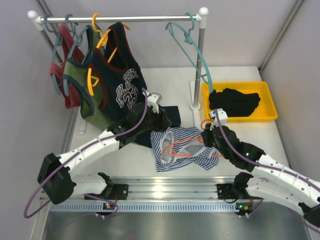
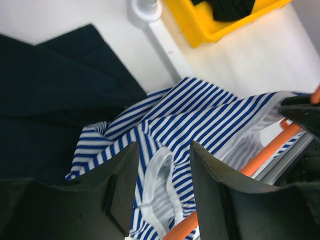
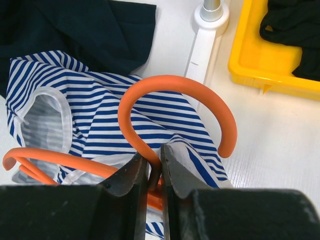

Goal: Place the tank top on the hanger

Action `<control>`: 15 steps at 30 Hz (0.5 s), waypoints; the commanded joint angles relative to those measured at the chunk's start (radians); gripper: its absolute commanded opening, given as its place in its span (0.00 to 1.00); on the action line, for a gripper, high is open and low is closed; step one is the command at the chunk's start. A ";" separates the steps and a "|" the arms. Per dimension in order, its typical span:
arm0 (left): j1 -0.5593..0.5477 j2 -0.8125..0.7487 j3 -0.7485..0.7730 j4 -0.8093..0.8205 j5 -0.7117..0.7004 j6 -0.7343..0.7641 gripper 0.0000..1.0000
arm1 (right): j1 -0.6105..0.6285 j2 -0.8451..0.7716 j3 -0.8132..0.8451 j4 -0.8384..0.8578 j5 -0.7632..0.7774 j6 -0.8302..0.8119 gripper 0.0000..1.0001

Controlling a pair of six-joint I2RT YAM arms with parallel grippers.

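My gripper will lift the striped tank top by its pale-trimmed edge (image 1: 169,133), which will rise alone because slack folds (image 1: 201,159) let the tank top's lower part stay put.
The striped tank top (image 1: 182,149) lies crumpled on the table between the arms. The orange hanger (image 1: 192,148) is held above and partly inside it. My right gripper (image 3: 154,156) is shut on the hanger's neck just below the hook (image 3: 175,100), at the top's right edge. My left gripper (image 2: 162,170) is open, its jaws hanging either side of a pale-trimmed opening (image 2: 159,185) of the tank top (image 2: 200,117), with the orange hanger bar (image 2: 260,155) below right. In the top view the left gripper (image 1: 159,119) is at the top's far left corner.
A navy cloth (image 1: 170,116) lies under the top's far edge. A yellow tray (image 1: 267,90) holds a black garment (image 1: 234,102) at the right. The rack post base (image 1: 196,105) stands close behind; a teal hanger (image 1: 192,47) and hung tops (image 1: 117,75) are on the rail.
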 commanded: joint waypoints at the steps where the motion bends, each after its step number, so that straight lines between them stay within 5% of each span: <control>1: 0.053 -0.014 0.027 -0.155 0.162 -0.026 0.50 | 0.009 -0.033 0.007 0.052 -0.017 -0.039 0.00; 15: 0.055 0.145 0.044 -0.277 0.409 0.038 0.53 | 0.012 -0.065 0.001 0.061 -0.039 -0.056 0.00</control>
